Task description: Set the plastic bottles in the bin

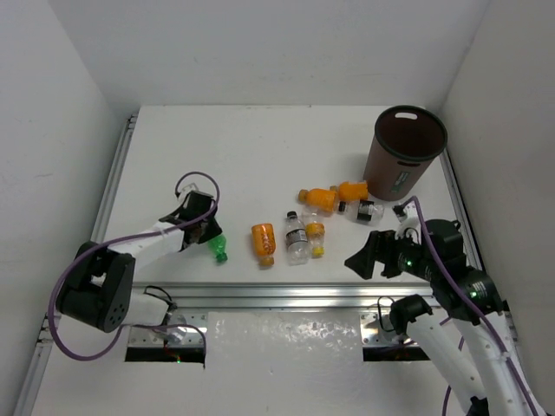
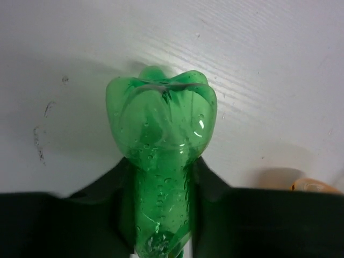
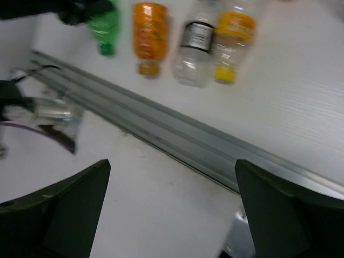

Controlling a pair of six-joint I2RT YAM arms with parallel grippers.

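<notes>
My right gripper needs to take the green bottle from my left gripper and drop it into the bin in the far corner, because that bin is out of my left gripper's reach.
My left gripper is shut on the green plastic bottle, squeezing its body; its ribbed base points away from the wrist camera. From above, that bottle lies at the left gripper, cap toward the near edge. An orange bottle, a clear labelled one and a yellow-capped one lie mid-table. Three more bottles lie by the bin: two orange, one clear. My right gripper hangs open and empty over the near edge.
An aluminium rail runs along the table's near edge, under the right gripper. White walls close in on the left, back and right. The bin stands at the far right corner, close to the right wall.
</notes>
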